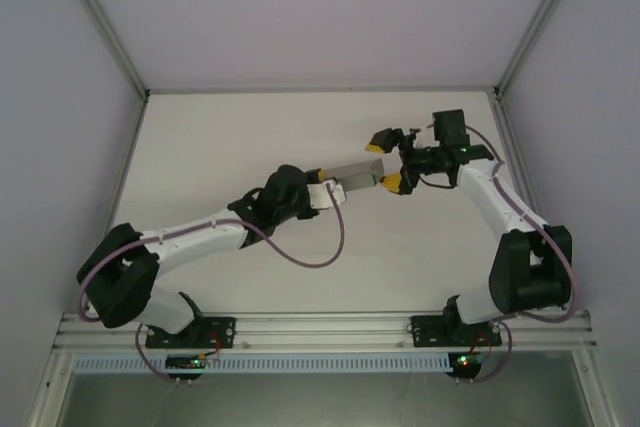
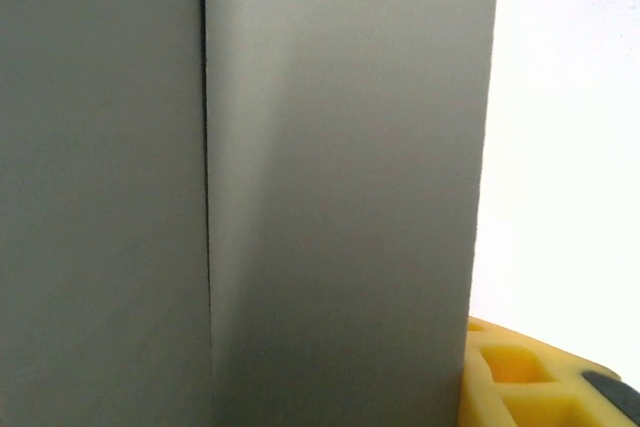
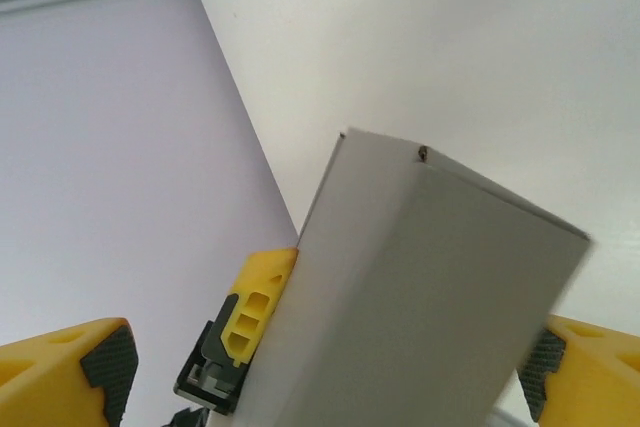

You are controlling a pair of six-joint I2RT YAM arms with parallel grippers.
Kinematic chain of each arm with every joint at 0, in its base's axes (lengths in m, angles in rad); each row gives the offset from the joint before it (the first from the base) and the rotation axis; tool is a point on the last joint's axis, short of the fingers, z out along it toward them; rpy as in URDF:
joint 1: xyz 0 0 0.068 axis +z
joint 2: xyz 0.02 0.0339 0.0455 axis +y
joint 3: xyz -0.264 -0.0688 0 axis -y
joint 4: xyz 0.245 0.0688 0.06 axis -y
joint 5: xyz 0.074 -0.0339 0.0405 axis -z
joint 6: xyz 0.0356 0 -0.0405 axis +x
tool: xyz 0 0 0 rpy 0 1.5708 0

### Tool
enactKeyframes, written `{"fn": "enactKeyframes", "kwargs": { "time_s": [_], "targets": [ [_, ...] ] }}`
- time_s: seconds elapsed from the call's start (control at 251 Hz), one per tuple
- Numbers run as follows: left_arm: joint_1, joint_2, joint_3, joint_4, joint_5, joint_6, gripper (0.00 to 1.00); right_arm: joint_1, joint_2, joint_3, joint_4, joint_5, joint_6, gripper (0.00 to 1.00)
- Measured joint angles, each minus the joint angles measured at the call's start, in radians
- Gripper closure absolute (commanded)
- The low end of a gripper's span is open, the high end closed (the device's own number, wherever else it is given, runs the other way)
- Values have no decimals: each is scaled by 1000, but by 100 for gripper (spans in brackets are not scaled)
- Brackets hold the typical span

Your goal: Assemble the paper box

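The paper box is hanging at a slant with its closed sides point(image 1: 356, 171) facing up, so the robot's left gripper should turn the box's open side up before the right gripper pinches the box's corner point(image 1: 380, 163).
The paper box point(image 1: 357, 171) is a small grey card box held above the white table near its middle. My left gripper point(image 1: 336, 187) is shut on the box's near-left end. One of its yellow fingers point(image 2: 525, 377) presses the box's grey wall point(image 2: 340, 197), and the opposite finger point(image 3: 255, 307) lies flat against the other side. My right gripper point(image 1: 386, 160) stands open around the box's far end point(image 3: 420, 297). Its yellow fingertips point(image 3: 70, 372) sit wide on either side, apart from the card.
The white table point(image 1: 230, 147) is ringed by pale enclosure walls point(image 1: 60, 97) with metal corner posts. A purple cable point(image 1: 320, 259) loops below the left wrist. The aluminium base rail point(image 1: 320, 329) runs along the near edge.
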Motion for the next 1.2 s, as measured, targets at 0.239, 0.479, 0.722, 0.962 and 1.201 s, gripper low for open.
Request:
{"fn": "enactKeyframes", "kwargs": {
  "time_s": [0.239,0.479,0.722,0.962,1.201],
  "targets": [
    [60,43,181,-370,103,-28,67,-49,-39,2,40,123,-162,1],
    [148,195,354,-679,264,-42,64,-24,-77,33,28,311,-461,1],
    [208,283,509,-861,369,-15,63,57,-207,-35,82,397,-855,1],
    [202,405,578,-996,406,43,62,93,-290,-160,133,364,-1120,1],
    [203,459,645,-1048,412,69,61,221,-255,-147,13,420,-1368,2]
  ]
}}
